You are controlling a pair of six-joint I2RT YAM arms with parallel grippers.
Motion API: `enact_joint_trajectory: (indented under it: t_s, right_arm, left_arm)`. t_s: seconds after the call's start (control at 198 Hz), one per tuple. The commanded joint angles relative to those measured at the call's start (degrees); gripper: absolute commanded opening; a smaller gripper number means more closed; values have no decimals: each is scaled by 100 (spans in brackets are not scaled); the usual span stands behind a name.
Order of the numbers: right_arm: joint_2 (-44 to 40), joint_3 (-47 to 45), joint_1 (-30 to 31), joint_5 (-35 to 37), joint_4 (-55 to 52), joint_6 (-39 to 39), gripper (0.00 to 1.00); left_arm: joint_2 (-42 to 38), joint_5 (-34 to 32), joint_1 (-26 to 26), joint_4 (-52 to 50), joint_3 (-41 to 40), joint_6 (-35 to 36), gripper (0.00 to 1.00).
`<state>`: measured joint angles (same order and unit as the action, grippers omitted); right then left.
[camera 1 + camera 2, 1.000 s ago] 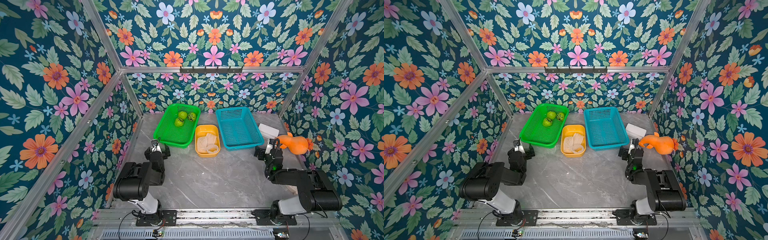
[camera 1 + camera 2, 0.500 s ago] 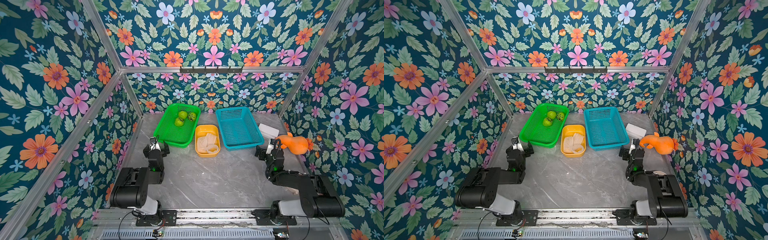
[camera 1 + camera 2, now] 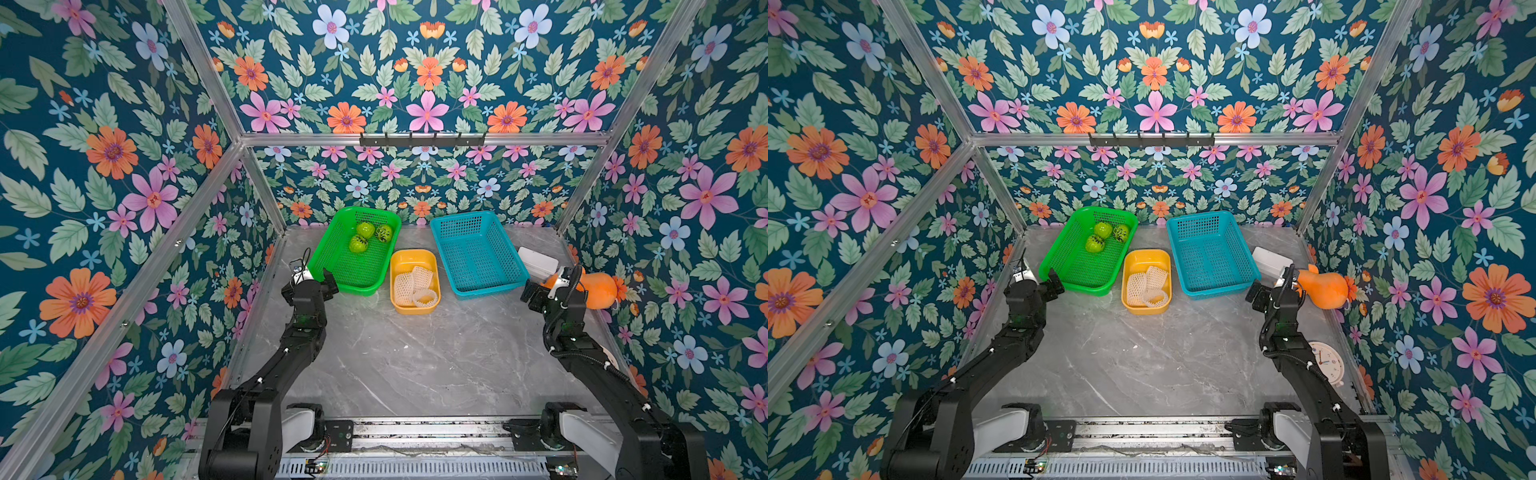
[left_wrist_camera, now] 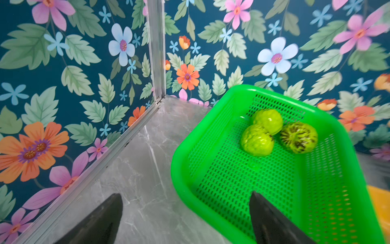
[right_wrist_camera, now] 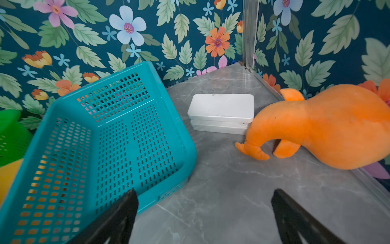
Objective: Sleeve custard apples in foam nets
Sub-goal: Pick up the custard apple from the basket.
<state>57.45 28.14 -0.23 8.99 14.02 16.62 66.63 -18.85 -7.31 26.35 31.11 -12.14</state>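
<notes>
The left gripper is open, and the nearest custard apple (image 3: 358, 242) lies in front of the others, toward it, so it should keep reaching in until the fingers straddle its sides.
Three custard apples (image 3: 365, 229) (image 3: 384, 233) (image 3: 358, 244) lie together at the far end of the green basket (image 3: 365, 209); the left wrist view shows them too (image 4: 257, 140). Three white foam nets (image 3: 404, 286) (image 3: 422, 275) (image 3: 424, 297) lie in the yellow tub (image 3: 413, 252). My left gripper (image 3: 309, 282) (image 4: 185, 195) is open and empty, straddling the green basket's near left corner, with one finger over the mesh floor and the other over the table. Just off the teal basket's near right corner, my right gripper (image 3: 544, 286) (image 5: 204, 191) hangs open and empty over bare table.
The teal basket (image 3: 461, 216) (image 5: 190, 152) holds nothing. A white box (image 5: 221, 105) and an orange plush toy (image 5: 337, 126) lie by the right wall, close to my right gripper. A small white clock (image 3: 1327, 361) sits near the right wall. Flowered walls enclose the marble table.
Both arms have risen. The left gripper has edged up to the green basket's corner, the right towards the orange plush toy. Both stay open.
</notes>
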Motion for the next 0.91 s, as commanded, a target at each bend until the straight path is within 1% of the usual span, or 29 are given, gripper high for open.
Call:
enact_joint_trajectory:
  t_s: [0.0, 0.121, 0.202, 0.263, 0.364, 0.49, 0.611, 0.788, 0.904]
  right_arm:
    - [-59, 339, -3, -496, -1161, 767, 100]
    - [-28, 735, 2, -963, -1600, 797, 99]
    - [35, 968, 5, -1197, -1895, 794, 99]
    - [98, 1076, 4, -1339, -2001, 781, 99]
    - [224, 1070, 1, -1419, -1959, 783, 99]
    - [292, 945, -3, -1480, -1983, 825, 99]
    - [200, 861, 4, -1498, -2124, 831, 99]
    - [75, 707, 3, -1492, -2068, 786, 99]
    - [39, 650, 4, -1507, -2035, 783, 99]
  left_arm:
    - [51, 485, -24, -908, 446, -246, 100]
    - [667, 1020, -34, -951, 1153, -372, 100]
    - [1290, 1304, -76, -903, 1671, -476, 100]
    - [1794, 1463, -142, -942, 2129, -509, 100]
    - [2644, 1548, -265, -974, 2859, -507, 100]
    - [3662, 1457, -389, -936, 3634, -660, 100]
    - [4428, 1468, -418, -789, 4227, -802, 100]
    - [5288, 1344, -419, -974, 5249, -832, 99]
    - [5755, 1045, -416, -1332, 5894, -764, 100]
